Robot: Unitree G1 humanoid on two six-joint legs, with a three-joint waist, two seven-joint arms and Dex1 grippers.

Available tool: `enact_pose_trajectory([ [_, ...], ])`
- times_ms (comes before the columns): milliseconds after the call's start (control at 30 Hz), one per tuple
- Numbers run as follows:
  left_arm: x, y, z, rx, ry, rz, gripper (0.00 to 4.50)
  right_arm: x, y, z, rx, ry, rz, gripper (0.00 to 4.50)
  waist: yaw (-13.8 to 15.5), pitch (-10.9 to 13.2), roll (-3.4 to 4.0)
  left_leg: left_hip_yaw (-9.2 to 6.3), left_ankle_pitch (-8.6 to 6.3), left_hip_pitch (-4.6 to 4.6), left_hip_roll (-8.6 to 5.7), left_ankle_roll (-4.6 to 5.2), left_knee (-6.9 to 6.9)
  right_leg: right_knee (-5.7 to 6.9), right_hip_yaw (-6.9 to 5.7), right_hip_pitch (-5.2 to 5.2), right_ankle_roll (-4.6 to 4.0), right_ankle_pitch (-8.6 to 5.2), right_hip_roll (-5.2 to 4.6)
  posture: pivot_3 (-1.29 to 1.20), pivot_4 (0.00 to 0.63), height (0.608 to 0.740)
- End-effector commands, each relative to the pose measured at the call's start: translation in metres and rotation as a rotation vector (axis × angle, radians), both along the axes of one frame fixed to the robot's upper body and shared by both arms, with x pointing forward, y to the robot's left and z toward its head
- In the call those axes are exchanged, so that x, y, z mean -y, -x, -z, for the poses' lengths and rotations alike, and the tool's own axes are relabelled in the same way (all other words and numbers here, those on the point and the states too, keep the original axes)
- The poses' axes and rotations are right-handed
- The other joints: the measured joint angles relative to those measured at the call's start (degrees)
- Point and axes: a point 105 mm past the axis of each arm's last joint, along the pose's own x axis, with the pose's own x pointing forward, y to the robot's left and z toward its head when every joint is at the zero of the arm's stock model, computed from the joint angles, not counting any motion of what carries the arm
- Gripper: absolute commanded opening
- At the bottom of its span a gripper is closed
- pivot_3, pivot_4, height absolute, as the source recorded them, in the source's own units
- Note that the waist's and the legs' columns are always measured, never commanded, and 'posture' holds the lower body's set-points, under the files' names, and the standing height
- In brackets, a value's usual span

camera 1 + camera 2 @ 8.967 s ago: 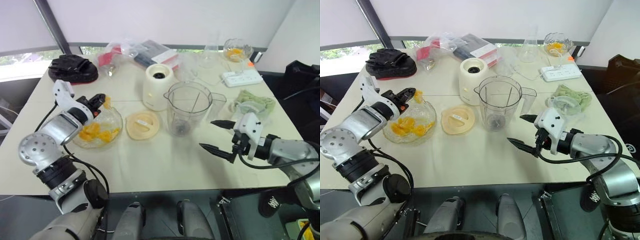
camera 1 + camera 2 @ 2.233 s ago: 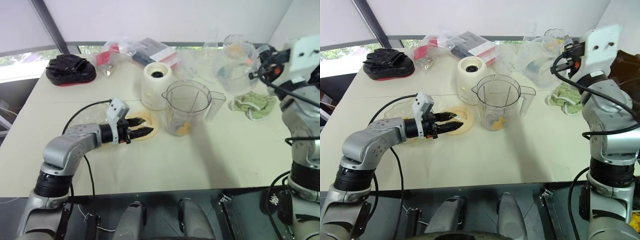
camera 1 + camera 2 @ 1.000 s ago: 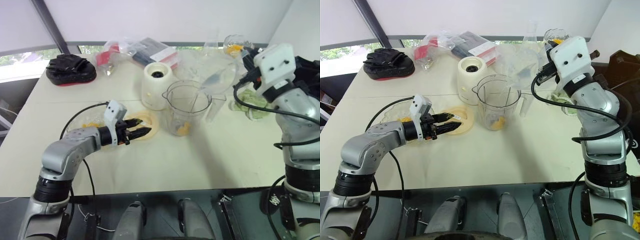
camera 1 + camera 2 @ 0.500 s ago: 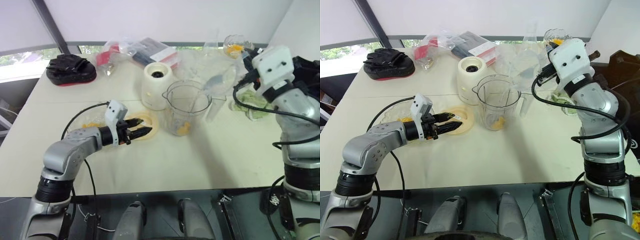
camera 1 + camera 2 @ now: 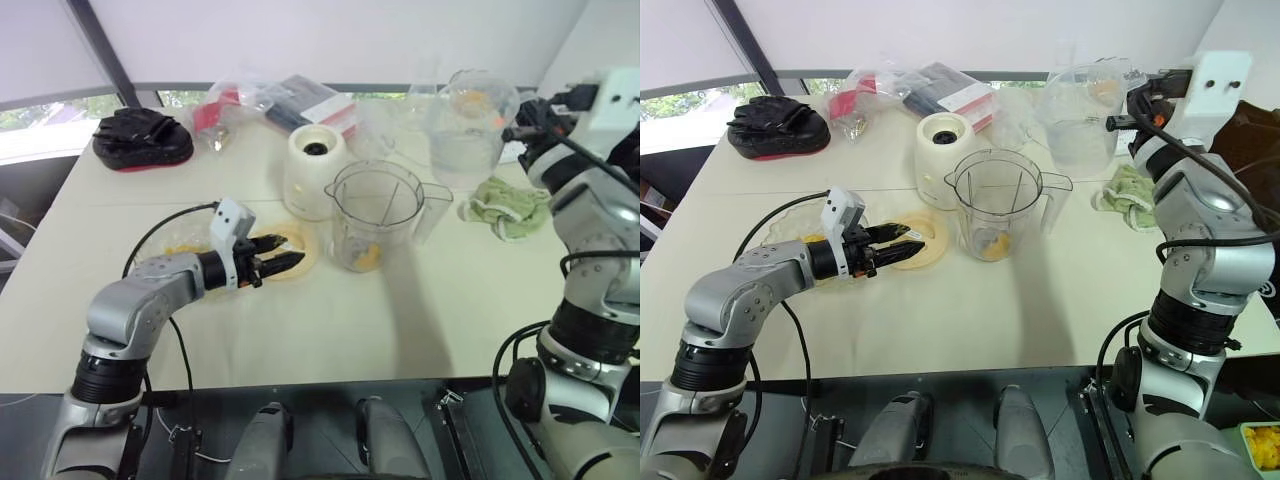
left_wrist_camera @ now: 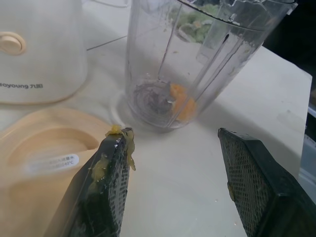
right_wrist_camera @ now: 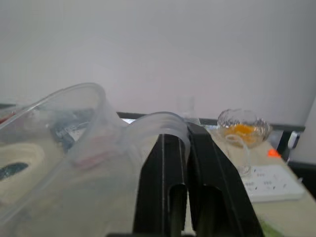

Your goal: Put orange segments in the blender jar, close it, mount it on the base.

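Note:
My right gripper keeps lowering the frosted cup (image 5: 465, 143) it holds tilted until the cup stands upright on the spot (image 5: 494, 258) before the green cloth, since that spot is free.
The blender jar (image 5: 378, 215) stands upright mid-table with a few orange segments (image 5: 367, 260) at its bottom, also seen in the left wrist view (image 6: 181, 101). The cream-white base (image 5: 315, 172) is just behind it to the left. My left gripper (image 5: 285, 258) hovers open over a flat cream-yellow lid (image 5: 296, 248), with orange pulp stuck on one finger (image 6: 112, 168). More orange segments lie in a glass bowl (image 5: 800, 240) behind that arm. My right gripper (image 5: 522, 128) is raised at the far right, shut on the handle of a frosted clear cup (image 5: 462, 130) held tilted in the air.
A green cloth (image 5: 510, 205) lies right of the jar. At the back are a black glove (image 5: 143, 137), plastic packets (image 5: 270, 100), a glass bowl of orange bits (image 7: 243, 127) and a white power strip (image 7: 269, 182).
My right arm has swung the frosted cup to the right, away from over the jar, and rolled it back toward upright, though it is still tilted. The left arm has stayed where it was.

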Motion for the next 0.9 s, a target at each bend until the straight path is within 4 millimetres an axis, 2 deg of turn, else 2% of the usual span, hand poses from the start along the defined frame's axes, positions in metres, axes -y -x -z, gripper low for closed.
enact_pose_trajectory([
  [33, 0.002, 0.000, -0.013, 0.047, 0.008, 0.019, 2.83, 0.004, 0.014, -0.026, 0.096, -0.105, 0.001, 0.03, 0.00, 0.00, 0.00, 0.00, 0.00, 0.00, 0.00, 0.00, 0.00, 0.00, 0.00, 0.00, 0.00, 0.00, 0.00, 0.00, 0.150, 0.740],
  [200, 0.002, 0.000, -0.014, 0.047, 0.007, 0.023, 2.83, 0.024, 0.014, -0.007, 0.069, -0.340, 0.061, 0.03, -0.02, 0.00, 0.01, 0.00, 0.00, -0.05, 0.00, 0.00, -0.01, 0.03, 0.00, -0.08, 0.00, 0.00, 0.00, 0.00, 0.150, 0.740],
  [333, 0.002, 0.001, -0.014, 0.045, 0.004, 0.027, 2.83, 0.049, 0.016, 0.020, 0.032, -0.427, 0.162, 0.03, 0.07, 0.00, 0.02, 0.00, 0.00, -0.16, 0.00, 0.00, -0.01, 0.03, 0.00, -0.18, 0.01, 0.01, 0.00, 0.00, 0.150, 0.740],
  [433, 0.002, 0.001, -0.014, 0.044, 0.001, 0.028, 2.83, 0.059, 0.018, 0.040, -0.003, -0.442, 0.205, 0.03, -0.03, -0.01, 0.03, 0.01, 0.00, -0.28, -0.01, 0.00, 0.00, 0.04, 0.00, -0.30, 0.02, 0.01, 0.00, 0.00, 0.150, 0.740],
  [633, 0.000, 0.002, -0.015, 0.041, -0.007, 0.028, 2.83, 0.088, 0.019, 0.096, -0.111, -0.465, 0.327, 0.03, -0.31, -0.02, 0.06, 0.05, 0.00, -0.37, 0.00, 0.00, 0.01, 0.09, 0.01, -0.44, 0.00, 0.03, 0.00, 0.00, 0.150, 0.740],
  [733, -0.001, 0.003, -0.015, 0.039, -0.009, 0.027, 2.83, 0.099, 0.019, 0.117, -0.144, -0.492, 0.374, 0.03, -0.30, -0.02, 0.08, 0.05, 0.01, -0.36, 0.00, 0.01, 0.02, 0.11, 0.01, -0.44, -0.01, 0.03, 0.00, 0.00, 0.150, 0.740],
  [900, -0.001, 0.004, -0.017, 0.037, -0.010, 0.027, 2.83, 0.108, 0.013, 0.138, -0.163, -0.496, 0.389, 0.03, -0.33, -0.02, 0.13, 0.06, 0.01, -0.36, 0.00, 0.01, 0.04, 0.11, 0.02, -0.44, -0.02, 0.05, 0.00, 0.00, 0.150, 0.740],
])
